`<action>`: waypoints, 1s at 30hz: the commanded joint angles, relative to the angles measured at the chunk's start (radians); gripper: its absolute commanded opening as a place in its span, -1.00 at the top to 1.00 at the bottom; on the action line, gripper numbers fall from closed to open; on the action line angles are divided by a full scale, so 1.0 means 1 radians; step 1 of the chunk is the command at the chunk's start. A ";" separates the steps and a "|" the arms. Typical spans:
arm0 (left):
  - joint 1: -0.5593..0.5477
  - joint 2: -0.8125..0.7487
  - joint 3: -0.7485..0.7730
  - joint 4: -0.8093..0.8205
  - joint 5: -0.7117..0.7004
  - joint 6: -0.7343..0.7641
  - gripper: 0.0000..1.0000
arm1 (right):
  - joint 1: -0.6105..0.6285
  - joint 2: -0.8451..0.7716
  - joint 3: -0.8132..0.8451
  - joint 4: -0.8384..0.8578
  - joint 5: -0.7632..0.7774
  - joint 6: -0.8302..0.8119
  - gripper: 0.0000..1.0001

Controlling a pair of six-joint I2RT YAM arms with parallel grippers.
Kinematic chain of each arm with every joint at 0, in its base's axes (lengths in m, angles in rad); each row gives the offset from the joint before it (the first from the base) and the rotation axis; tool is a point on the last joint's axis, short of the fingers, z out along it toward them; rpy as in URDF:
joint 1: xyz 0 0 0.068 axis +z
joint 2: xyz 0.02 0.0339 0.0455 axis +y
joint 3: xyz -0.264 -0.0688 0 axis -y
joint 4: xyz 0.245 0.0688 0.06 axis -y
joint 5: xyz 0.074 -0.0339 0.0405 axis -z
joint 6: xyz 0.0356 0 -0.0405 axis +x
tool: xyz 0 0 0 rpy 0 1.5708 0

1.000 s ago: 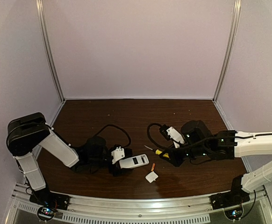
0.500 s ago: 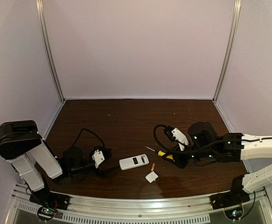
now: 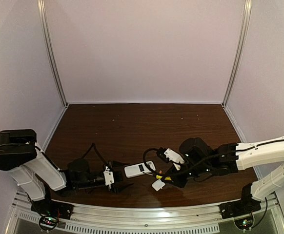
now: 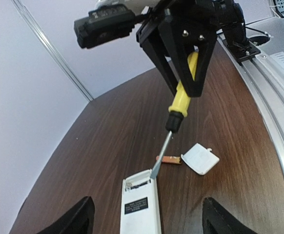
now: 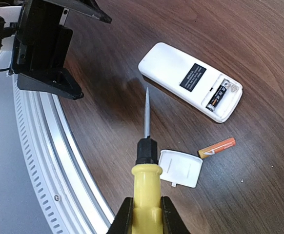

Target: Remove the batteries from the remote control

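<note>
My right gripper holds the screwdriver's handle (image 5: 147, 187) too far back, so my left gripper should hold the screwdriver's blade (image 5: 147, 116) while my right gripper regrips nearer the blade.
The remote control (image 5: 188, 80) lies white back up with its end compartment open and one dark battery (image 5: 218, 95) still inside. An orange battery (image 5: 217, 147) lies loose on the table beside the small white cover (image 5: 181, 167). My right gripper (image 5: 147, 214) is shut on the yellow-handled screwdriver (image 5: 147, 180), its blade held just above the table beside the remote. My left gripper (image 4: 149, 219) is open and empty, just short of the remote's (image 4: 141, 207) near end. In the top view the remote (image 3: 139, 169) lies between my left gripper (image 3: 124, 178) and my right gripper (image 3: 164, 176).
The metal rail (image 5: 44, 161) of the table's near edge runs close by the screwdriver. The left gripper's black fingers (image 5: 49, 48) stand near the remote's closed end. Cables loop in the air from both wrists.
My left gripper has left the remote, drawn back to the left and come part way back, open. My right gripper has carried the screwdriver left toward the remote.
</note>
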 commanded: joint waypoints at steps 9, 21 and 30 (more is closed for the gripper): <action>-0.079 -0.007 0.109 -0.089 -0.082 0.119 -0.46 | 0.039 0.049 0.063 0.040 -0.003 0.009 1.00; -0.123 0.055 0.195 -0.217 -0.161 0.161 -0.20 | 0.080 0.069 0.080 0.061 -0.002 0.026 1.00; -0.140 0.088 0.247 -0.291 -0.211 0.173 0.38 | 0.113 0.071 0.083 0.063 0.004 0.033 1.00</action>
